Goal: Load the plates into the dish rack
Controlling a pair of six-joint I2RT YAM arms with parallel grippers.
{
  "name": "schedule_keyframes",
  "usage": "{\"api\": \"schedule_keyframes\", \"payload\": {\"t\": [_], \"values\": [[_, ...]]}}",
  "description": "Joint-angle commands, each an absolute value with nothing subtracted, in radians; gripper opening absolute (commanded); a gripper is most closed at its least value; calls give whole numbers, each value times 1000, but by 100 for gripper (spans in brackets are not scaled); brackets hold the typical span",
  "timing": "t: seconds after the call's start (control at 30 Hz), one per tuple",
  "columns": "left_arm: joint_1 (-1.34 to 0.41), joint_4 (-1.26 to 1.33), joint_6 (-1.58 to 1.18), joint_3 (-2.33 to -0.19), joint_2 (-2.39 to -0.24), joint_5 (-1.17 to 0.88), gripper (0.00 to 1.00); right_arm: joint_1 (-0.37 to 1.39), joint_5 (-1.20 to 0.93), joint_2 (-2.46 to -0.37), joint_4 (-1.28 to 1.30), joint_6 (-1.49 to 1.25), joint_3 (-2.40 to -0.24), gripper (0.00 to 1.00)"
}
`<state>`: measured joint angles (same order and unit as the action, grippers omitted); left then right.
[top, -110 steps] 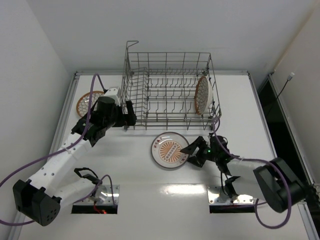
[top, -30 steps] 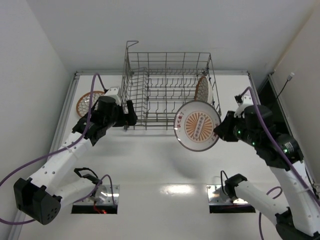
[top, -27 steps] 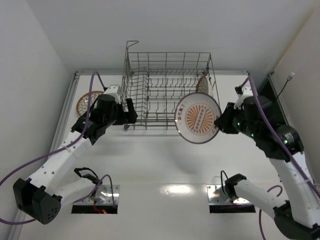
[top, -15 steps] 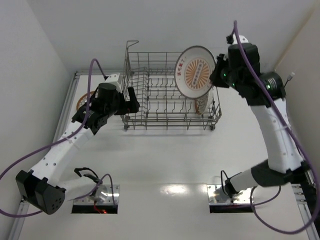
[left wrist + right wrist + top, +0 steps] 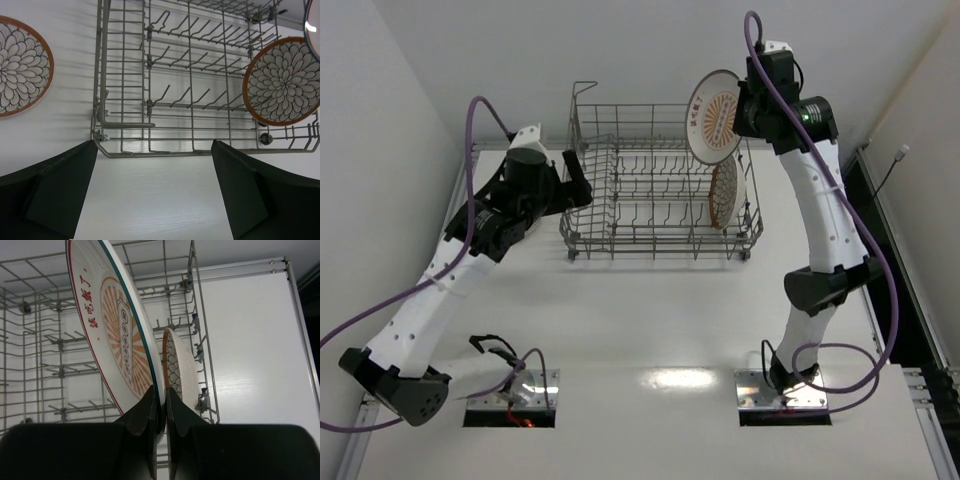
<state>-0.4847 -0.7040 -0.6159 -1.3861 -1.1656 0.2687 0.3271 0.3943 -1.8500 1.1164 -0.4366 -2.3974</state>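
The sunburst plate [image 5: 712, 118] is tilted over the standing petal plate. Next, my right gripper swings inward and turns the sunburst plate parallel before it lowers it into the dish rack's pegs [image 5: 694, 210] alongside.
My right gripper [image 5: 740, 112] [image 5: 160, 392] is shut on the rim of the sunburst plate [image 5: 713, 116] [image 5: 112, 325]. It holds that plate on edge, high over the right end of the dish rack [image 5: 650, 240] [image 5: 50, 340]. A petal plate [image 5: 724, 193] [image 5: 282, 87] [image 5: 177, 367] stands upright in the rack's right end, just beside the held plate. Another petal plate [image 5: 20, 65] lies flat on the table left of the rack [image 5: 122, 75]. My left gripper [image 5: 578, 190] [image 5: 154, 145] hangs open and empty above the rack's left front corner.
White walls close in on the left, back and right of the table [image 5: 650, 300]. A raised rail [image 5: 845, 210] runs along the table's right edge. Rows of bare tines [image 5: 190, 95] fill the rack's middle and left.
The right arm has swung the sunburst plate from in front of the rack's right end up and back over its far right corner. The left arm has risen and shifted back.
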Motion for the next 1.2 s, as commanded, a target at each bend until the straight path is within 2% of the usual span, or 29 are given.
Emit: {"api": "schedule_keyframes", "payload": {"t": [0.0, 0.27, 0.5, 0.77, 1.17], "values": [[-489, -754, -637, -1485, -1183, 313, 100, 305, 446, -1865, 976, -399, -2447, 0], [-489, -857, -611, -1583, -1295, 313, 100, 262, 381, -1942, 919, -362, -2491, 0], [-489, -899, -611, -1655, -1361, 304, 100, 282, 360, -1924, 950, -382, -2353, 0], [-499, -919, -580, -1697, -1414, 246, 100, 336, 445, -1924, 1019, -382, -2362, 0], [-508, -919, -578, -1718, -1443, 235, 100, 422, 684, -1954, 1115, -351, -2381, 0]]}}
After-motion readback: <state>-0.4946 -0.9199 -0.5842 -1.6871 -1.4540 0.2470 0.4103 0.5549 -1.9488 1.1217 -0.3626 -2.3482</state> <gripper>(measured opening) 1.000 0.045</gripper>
